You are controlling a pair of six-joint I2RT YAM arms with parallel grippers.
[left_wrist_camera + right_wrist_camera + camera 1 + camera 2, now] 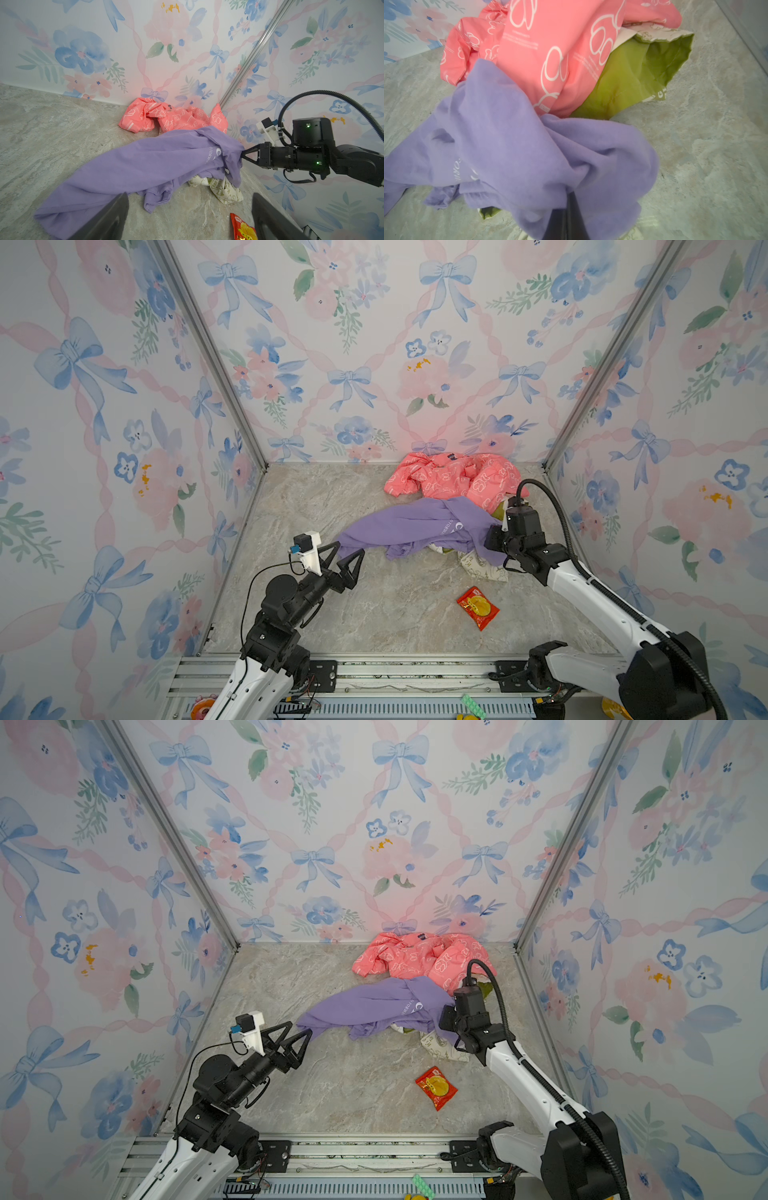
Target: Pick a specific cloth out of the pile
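Note:
The lavender cloth's held edge is on top of the cream and green cloth [483, 567]. Next, my right gripper passes that edge [481, 533] to my left gripper to pull it free.
The pile [465, 489] lies at the back right of the floor. In it are a coral-pink cloth [419, 961] and a cream and green cloth [484, 568]. The lavender cloth [415, 526] [145, 162] [508, 145] stretches left from the pile, partly over the cream one. My right gripper [242, 154] [569, 195] is shut on the lavender cloth's right edge, with fabric bunched round its tips. My left gripper [351, 551] [298, 1032] [187, 218] stands open in the air, in front of the cloth's left end.
A red snack packet [478, 608] [243, 228] lies on the marble floor [332, 497] in front of the pile. Floral walls close in the back and both sides. A metal rail [374, 672] runs along the front edge.

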